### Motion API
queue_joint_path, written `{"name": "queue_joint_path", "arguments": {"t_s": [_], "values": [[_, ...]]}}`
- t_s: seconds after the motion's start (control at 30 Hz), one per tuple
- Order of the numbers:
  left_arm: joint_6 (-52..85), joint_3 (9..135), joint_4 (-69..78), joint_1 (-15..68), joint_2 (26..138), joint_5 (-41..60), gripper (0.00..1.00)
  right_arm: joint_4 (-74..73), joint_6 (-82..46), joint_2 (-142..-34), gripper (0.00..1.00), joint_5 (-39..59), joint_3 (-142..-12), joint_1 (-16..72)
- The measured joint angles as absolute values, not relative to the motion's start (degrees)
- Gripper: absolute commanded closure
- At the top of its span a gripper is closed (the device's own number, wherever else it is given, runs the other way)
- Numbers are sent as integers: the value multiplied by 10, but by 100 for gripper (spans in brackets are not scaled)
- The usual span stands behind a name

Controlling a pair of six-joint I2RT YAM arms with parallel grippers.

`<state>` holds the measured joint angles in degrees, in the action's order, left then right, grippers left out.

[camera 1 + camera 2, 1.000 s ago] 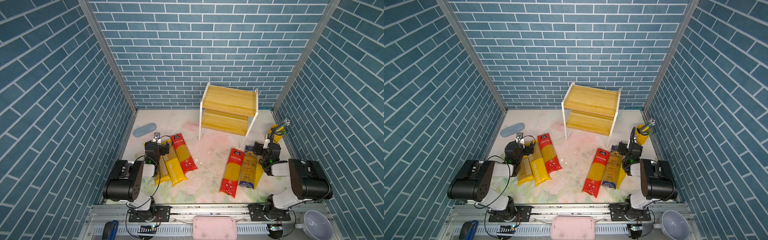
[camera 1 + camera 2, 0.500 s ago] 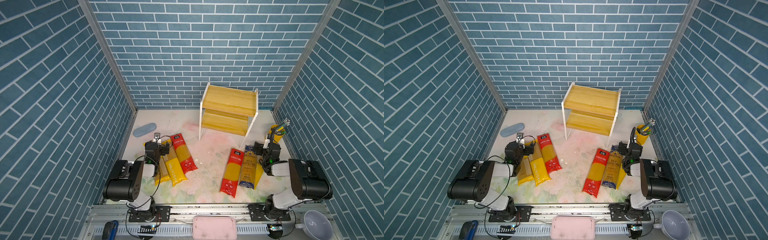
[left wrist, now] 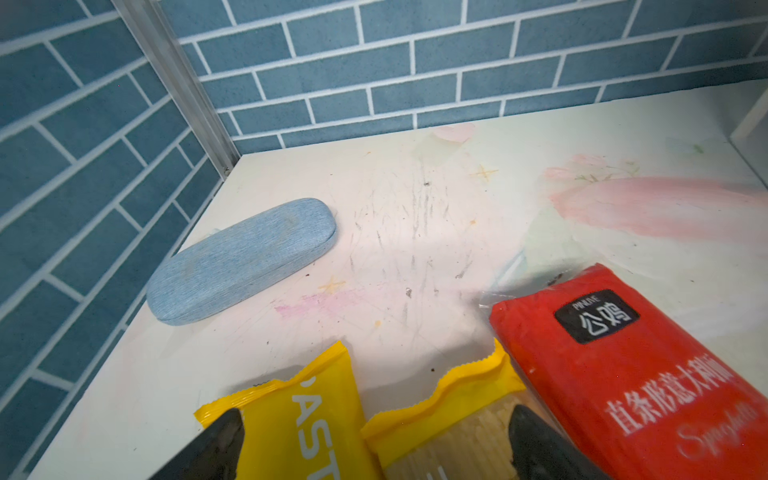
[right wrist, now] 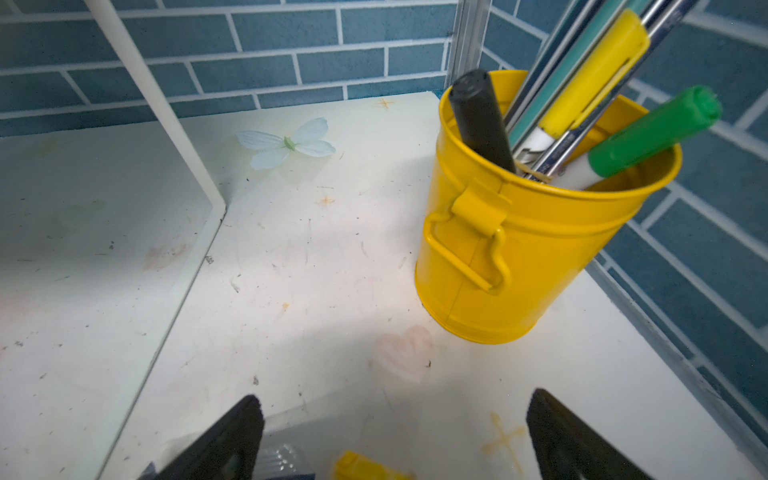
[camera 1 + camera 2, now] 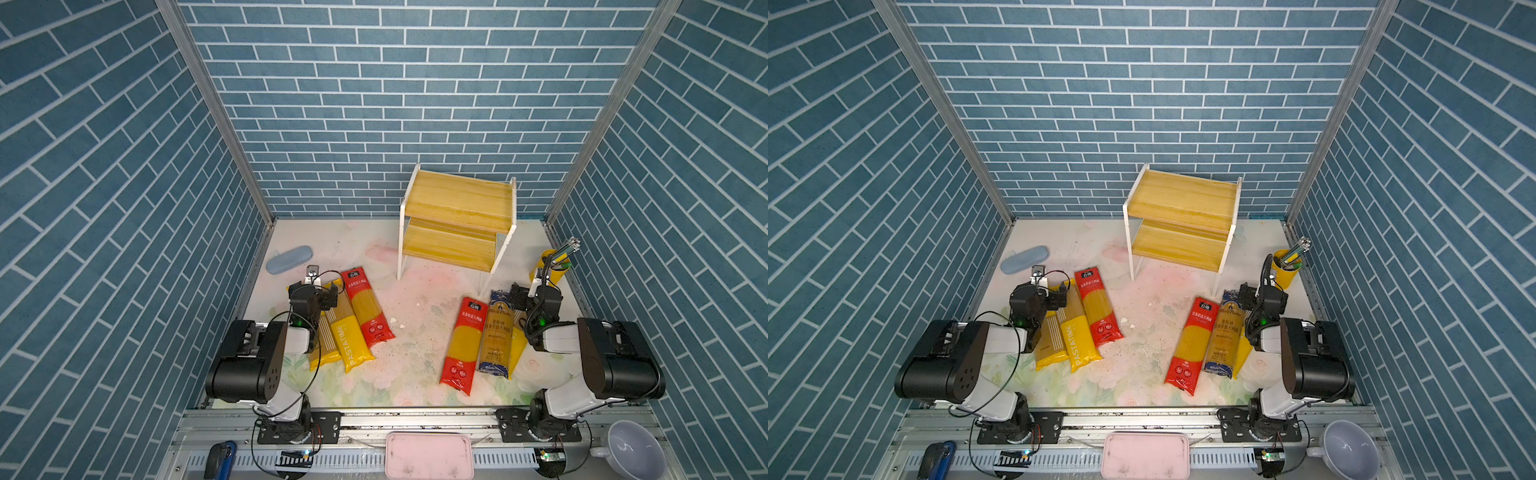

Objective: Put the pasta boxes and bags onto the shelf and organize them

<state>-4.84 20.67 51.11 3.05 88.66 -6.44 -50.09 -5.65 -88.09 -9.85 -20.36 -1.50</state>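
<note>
I should use my right gripper to slide the red packet clear [image 5: 463,344] toward my left gripper, because the red packet is lying close against the dark blue-ended packet [image 5: 483,332].
The shelf [image 5: 457,224] stands at the back right with both wooden boards bare. Three packets lie at the left: yellow-tan striped [image 5: 322,345], yellow PASTATIME [image 5: 351,336] and red [image 5: 368,307]. My left gripper [image 5: 330,297] hovers open over their far ends; in the left wrist view its fingers straddle the two yellow packets [image 3: 316,415]. At the right lie a red packet [image 5: 465,345], a dark blue-ended one [image 5: 496,332] and a yellow one [image 5: 517,345] partly beneath it. My right gripper [image 5: 515,297] is open above their far ends, holding nothing [image 4: 395,399].
A grey-blue case [image 5: 289,259] lies near the left wall. A yellow cup of pens [image 4: 519,249] stands just past my right gripper, beside the shelf's white leg [image 4: 153,104]. A pink tray [image 5: 428,455] and a bowl [image 5: 627,449] sit on the front rail.
</note>
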Motion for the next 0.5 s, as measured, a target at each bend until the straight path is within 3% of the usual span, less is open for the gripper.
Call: {"name": "queue_joint_path", "arguments": {"t_s": [0.2,0.5], "values": [[-34,187,511,30,841,-104,0,-429,-57,-774,1,-129,-204,-9],[24,196,352,87,598,-218,0,-137,-135,-608,1,-250,-334,74]]}}
